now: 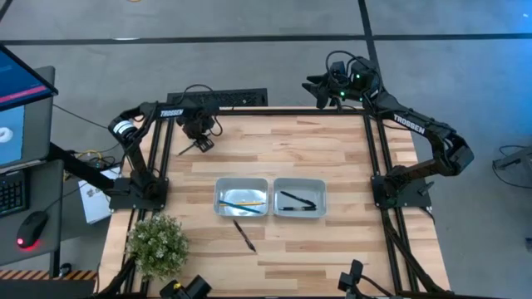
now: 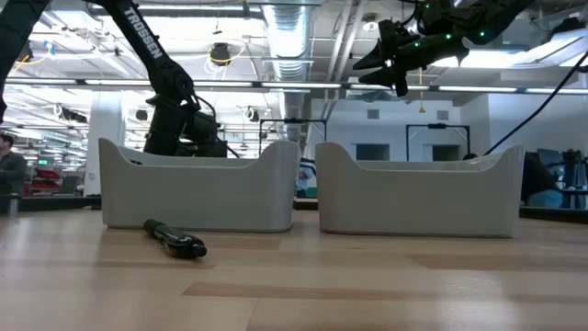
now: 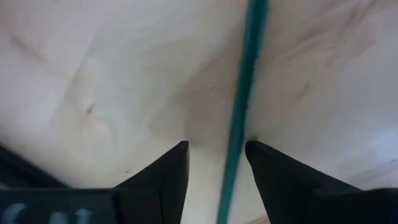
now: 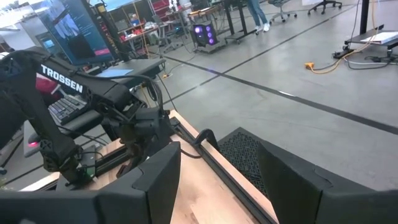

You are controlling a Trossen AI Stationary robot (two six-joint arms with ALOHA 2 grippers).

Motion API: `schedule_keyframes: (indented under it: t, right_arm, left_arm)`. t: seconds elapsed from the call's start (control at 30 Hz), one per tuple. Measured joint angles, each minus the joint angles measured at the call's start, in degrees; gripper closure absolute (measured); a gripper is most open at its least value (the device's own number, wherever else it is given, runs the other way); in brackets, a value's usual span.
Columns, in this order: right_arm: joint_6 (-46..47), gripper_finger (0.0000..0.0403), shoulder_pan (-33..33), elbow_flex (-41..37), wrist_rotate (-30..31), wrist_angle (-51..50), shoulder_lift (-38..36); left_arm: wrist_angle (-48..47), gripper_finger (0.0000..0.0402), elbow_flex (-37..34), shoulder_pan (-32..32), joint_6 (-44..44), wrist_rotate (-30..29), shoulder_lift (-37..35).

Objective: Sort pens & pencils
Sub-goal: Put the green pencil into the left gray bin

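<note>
My left gripper should move over and centre on the pencil's body (image 3: 232, 163) before it closes, because the greenish pencil slants close by one finger of that gripper.
My left gripper (image 1: 199, 139) points down at the table's far left part, open. A dull greenish pencil (image 3: 239, 112) lies flat on the wood between its fingers (image 3: 216, 148), and its end shows beside the gripper (image 1: 186, 149). The left tray (image 1: 242, 198) holds a yellow and a light blue pencil. The right tray (image 1: 299, 198) holds black pens. One dark pen (image 1: 244, 235) lies on the table in front of the left tray (image 2: 175, 239). My right gripper (image 1: 320, 87) hangs open, high over the table's far right edge (image 4: 217, 180). My left gripper comes from above, pointing down, with an open finger on either side of the greenish pencil. The pencil lies on the table and runs close by one finger (image 3: 267, 174). I cannot tell whether it touches that finger.
A potted plant (image 1: 158, 242) stands at the near left corner. A monitor (image 1: 21, 100), a keyboard and a mouse sit on a side desk to the left. Bare wood lies between the left gripper and the trays and along the near edge.
</note>
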Motion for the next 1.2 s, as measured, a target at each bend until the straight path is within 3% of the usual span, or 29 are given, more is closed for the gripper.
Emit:
schedule_keyframes:
  t: [0.33, 0.73, 1.2]
  right_arm:
    - [0.0, 0.0168, 0.0, 0.0, 0.0, -0.8, 0.0]
    - [0.0, 0.0168, 0.0, 0.0, 0.0, -0.9, 0.0]
    - [0.0, 0.0168, 0.0, 0.0, 0.0, -0.9, 0.0]
  left_arm:
    - [0.1, 0.0239, 0.0, 2.5, -0.1, 5.1, 0.0]
    - [0.4, 0.0308, -0.1, 2.4, -0.7, 4.6, 0.0]
    - [0.5, 0.0358, -0.1, 2.2, -1.9, 3.5, -0.1]
